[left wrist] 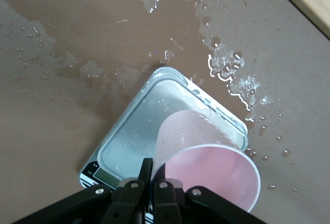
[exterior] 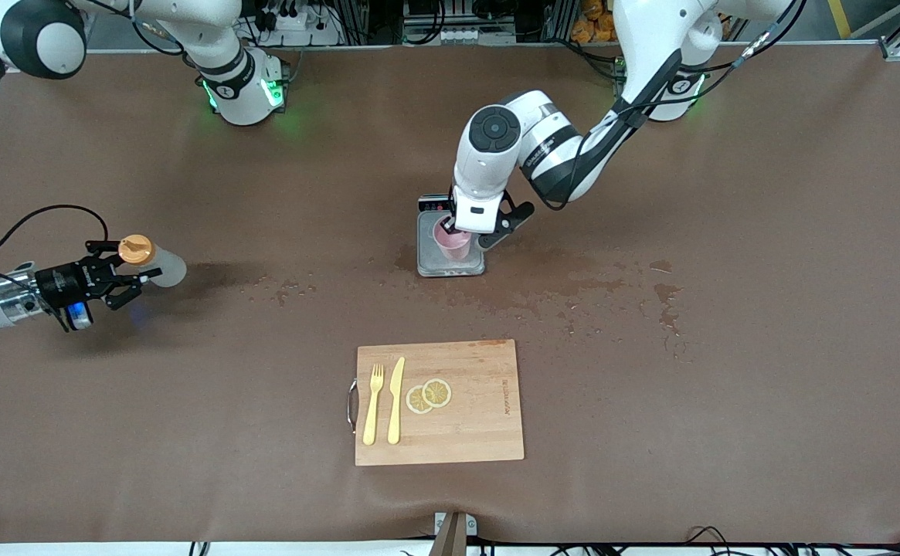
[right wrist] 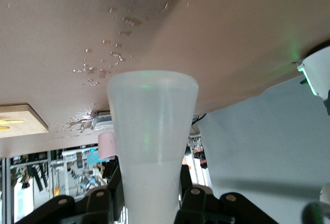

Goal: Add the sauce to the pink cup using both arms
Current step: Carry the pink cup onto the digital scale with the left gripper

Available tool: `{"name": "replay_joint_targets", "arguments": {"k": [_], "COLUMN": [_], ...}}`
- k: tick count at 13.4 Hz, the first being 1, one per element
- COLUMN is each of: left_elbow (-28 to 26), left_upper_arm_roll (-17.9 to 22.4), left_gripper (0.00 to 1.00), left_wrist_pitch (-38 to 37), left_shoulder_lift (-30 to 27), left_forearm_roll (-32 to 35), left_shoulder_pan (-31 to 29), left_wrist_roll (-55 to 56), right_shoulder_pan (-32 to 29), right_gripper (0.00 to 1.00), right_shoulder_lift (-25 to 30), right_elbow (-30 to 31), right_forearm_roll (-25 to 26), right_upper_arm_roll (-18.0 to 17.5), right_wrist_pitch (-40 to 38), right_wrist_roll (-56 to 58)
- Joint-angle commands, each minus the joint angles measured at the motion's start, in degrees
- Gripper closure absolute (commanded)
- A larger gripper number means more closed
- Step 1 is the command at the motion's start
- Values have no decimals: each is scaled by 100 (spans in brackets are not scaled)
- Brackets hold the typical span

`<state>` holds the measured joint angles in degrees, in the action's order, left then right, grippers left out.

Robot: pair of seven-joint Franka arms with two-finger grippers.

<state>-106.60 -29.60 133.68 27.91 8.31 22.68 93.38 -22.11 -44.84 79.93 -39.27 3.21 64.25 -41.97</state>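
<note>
My left gripper blocks the space over the pink cup [exterior: 453, 245]; it should open and back away from the scale before my right gripper pours.
The pink cup [exterior: 452, 241] is on a small grey kitchen scale [exterior: 450, 266] at mid-table. My left gripper [exterior: 450, 228] is shut on the cup's rim, one finger inside the wall and one outside. In the left wrist view the cup [left wrist: 206, 167] leans over the scale [left wrist: 149, 131] in my left gripper [left wrist: 152, 171]. My right gripper [exterior: 134, 269], over the table at the right arm's end, is shut on the sauce bottle [exterior: 164, 265]. The bottle is roughly upright with its orange cap [exterior: 137, 249] by the fingers. In the right wrist view the bottle [right wrist: 152, 126] points away from my right gripper [right wrist: 152, 195].
A wooden cutting board [exterior: 480, 417] lies nearer to the front camera than the scale. It holds a yellow fork [exterior: 373, 401], a yellow knife [exterior: 396, 400] and two lemon slices [exterior: 429, 395]. Wet patches [exterior: 662, 292] spread beside the scale toward the left arm's end.
</note>
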Motion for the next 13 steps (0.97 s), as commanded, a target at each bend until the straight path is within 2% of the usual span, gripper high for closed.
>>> {"name": "replay_joint_targets", "arguments": {"k": [1, 4, 8, 9, 11, 12, 13], "left_elbow": [130, 139, 139, 139, 139, 139, 148], "left_upper_arm_roll": [34, 34, 25, 34, 34, 34, 34], "left_gripper": [100, 100, 100, 79, 8, 0, 0], "left_wrist_pitch": [-9, 237, 290, 290, 290, 290, 282], "left_shoulder_lift": [118, 267, 320, 346, 338, 303, 259], "left_forearm_roll": [162, 162, 145, 110, 144, 162, 162], "left_shoulder_pan": [114, 114, 105, 97, 53, 61, 27], "left_wrist_roll": [172, 172, 181, 181, 163, 85, 84], "right_shoulder_pan": [269, 523, 752, 866, 1050, 1208, 1323], "right_gripper": [55, 55, 55, 55, 55, 55, 55], "right_shoulder_lift": [405, 555, 722, 740, 958, 1029, 1125], "right_elbow": [84, -292, -338, -347, -355, -355, -338], "right_forearm_roll": [16, 190, 296, 384, 437, 542, 682], "right_upper_arm_roll": [74, 48, 65, 74, 65, 74, 65], "right_wrist_pitch": [-35, -44, -18, -9, 52, 175, 254], "right_wrist_roll": [-487, -1118, -1410, -1506, -1848, -1989, -2095]}}
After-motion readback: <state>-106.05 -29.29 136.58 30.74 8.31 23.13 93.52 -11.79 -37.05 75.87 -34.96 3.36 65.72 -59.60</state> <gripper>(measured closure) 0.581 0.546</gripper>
